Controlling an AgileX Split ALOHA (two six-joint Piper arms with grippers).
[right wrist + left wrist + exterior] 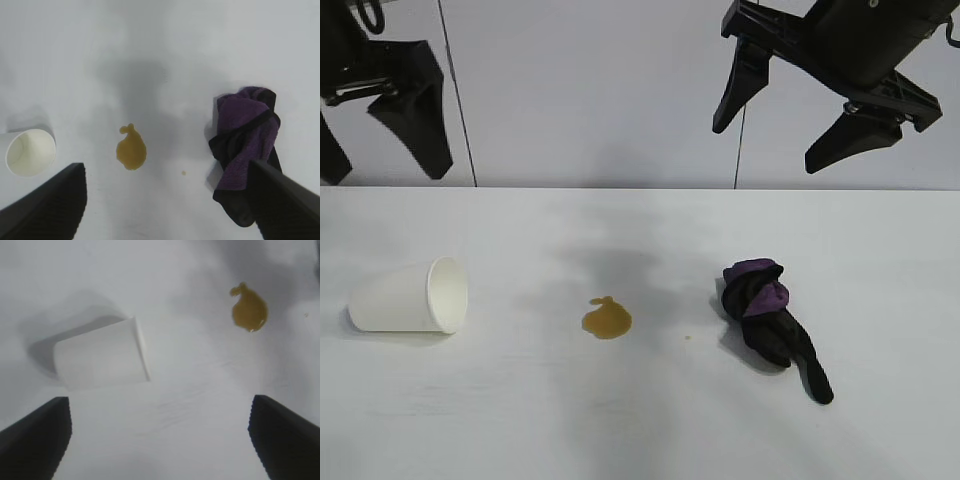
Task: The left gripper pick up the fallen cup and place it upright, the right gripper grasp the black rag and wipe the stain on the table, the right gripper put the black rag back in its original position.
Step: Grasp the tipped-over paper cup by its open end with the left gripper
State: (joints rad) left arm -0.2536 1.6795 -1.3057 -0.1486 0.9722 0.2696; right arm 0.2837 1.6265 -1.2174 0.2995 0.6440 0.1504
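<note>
I should keep swinging my left gripper down until its fingers are on both sides of the cup's body (392,301), because the white paper cup (410,297) lies clear of the stain with both sides free.
The white paper cup (410,296) lies on its side at the left of the white table (640,430), mouth toward the middle; it also shows in the left wrist view (100,356) and the right wrist view (30,152). The brownish stain (607,318) sits at the table's middle, also seen from the left wrist (249,310) and the right wrist (131,150). The black rag (770,320) with purple patches lies right of it (247,150). My left gripper (385,150) hangs open high above the cup. My right gripper (790,130) hangs open high above the rag.
A tiny brown droplet (687,338) lies between the stain and the rag. A pale wall with vertical seams stands behind the table's far edge (640,188).
</note>
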